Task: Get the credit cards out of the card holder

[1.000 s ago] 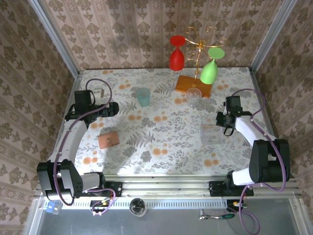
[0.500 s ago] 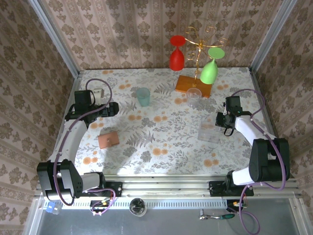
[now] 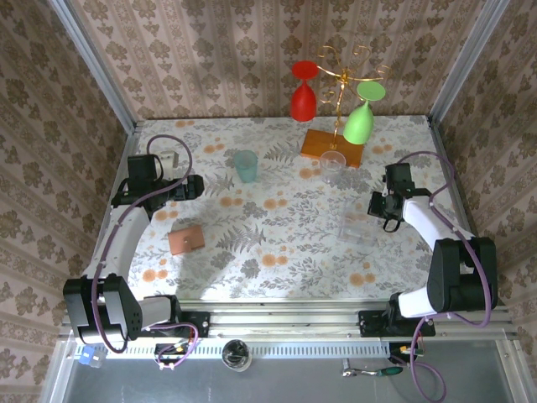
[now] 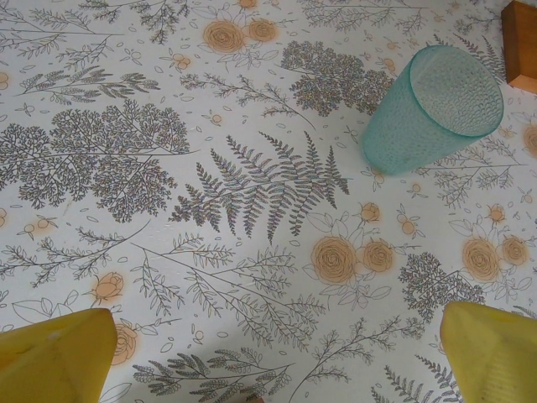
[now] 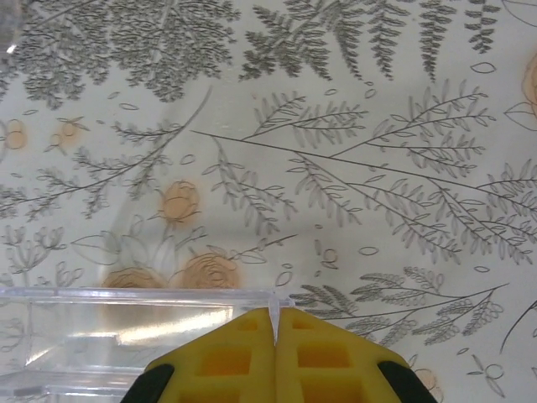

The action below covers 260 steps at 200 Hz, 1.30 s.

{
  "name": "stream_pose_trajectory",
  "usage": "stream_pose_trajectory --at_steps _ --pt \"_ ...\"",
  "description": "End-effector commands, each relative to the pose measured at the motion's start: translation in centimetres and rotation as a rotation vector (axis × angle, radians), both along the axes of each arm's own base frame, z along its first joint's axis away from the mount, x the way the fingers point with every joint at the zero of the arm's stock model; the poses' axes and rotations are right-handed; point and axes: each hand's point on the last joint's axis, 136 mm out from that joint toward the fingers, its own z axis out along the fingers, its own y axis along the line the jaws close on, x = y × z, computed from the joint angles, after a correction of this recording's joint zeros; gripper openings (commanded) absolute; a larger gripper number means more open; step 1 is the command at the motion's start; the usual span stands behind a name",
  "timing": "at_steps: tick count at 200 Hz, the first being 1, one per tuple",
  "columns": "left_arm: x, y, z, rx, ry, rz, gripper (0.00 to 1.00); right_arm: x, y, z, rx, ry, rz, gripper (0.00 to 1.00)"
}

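Note:
The cloth (image 3: 283, 196) beside the teal tumbler lies open and the clear box (image 3: 357, 225) hangs level, so my right gripper should keep taking it there until it sits flat.
The card holder (image 3: 185, 240) is a small tan-orange wallet lying shut on the floral tablecloth at the left; the credit cards are hidden. My left gripper (image 3: 195, 186) hovers open a little beyond the holder, its yellow fingers (image 4: 59, 353) wide apart over bare cloth, with the gripper's middle (image 4: 273, 357) over a fern print. At the right side of the table my right gripper (image 3: 379, 211) is shut on the thin wall of a clear plastic box (image 3: 358, 228). The right wrist view shows the gripper (image 5: 275, 323) pinching the corner of that clear box (image 5: 126, 332).
A teal tumbler (image 3: 245, 165) (image 4: 432, 109) stands at the back, left of middle. Behind it is a glass rack with an orange wooden base (image 3: 331, 147) (image 4: 520, 42), a red glass (image 3: 304, 96) and a green glass (image 3: 359, 122) hanging from it. A small clear cup (image 3: 333, 165) stands in front.
My right gripper has finished closing on the clear box's wall, and the box has tipped and shifted slightly left. The left arm and the card holder have not moved.

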Motion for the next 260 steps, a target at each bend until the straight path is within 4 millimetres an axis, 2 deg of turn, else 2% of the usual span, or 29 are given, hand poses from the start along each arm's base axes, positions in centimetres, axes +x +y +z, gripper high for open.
stream_pose_trajectory --at_steps 1,87,120,173,200,260 --pt "-0.1 -0.1 1.4 -0.016 -0.042 0.006 1.0 1.2 2.3 2.5 0.032 -0.05 0.009 0.01" --pt "-0.4 -0.4 2.2 -0.015 -0.071 -0.003 1.0 6.8 14.0 5.6 0.028 -0.115 0.137 0.01" --pt "-0.6 -0.5 2.7 -0.007 -0.089 -0.005 1.0 9.2 17.9 5.7 0.015 -0.125 0.171 0.01" --pt "-0.8 -1.0 2.8 -0.002 -0.107 -0.02 1.0 11.9 20.7 4.7 -0.012 -0.11 0.177 0.0" --pt "-0.9 -1.3 2.8 0.001 -0.108 -0.03 1.0 13.1 21.3 3.8 -0.026 -0.101 0.179 0.0" --pt "-0.9 -1.6 2.5 0.007 -0.101 -0.039 1.0 14.5 22.1 1.6 -0.043 -0.069 0.192 0.0"
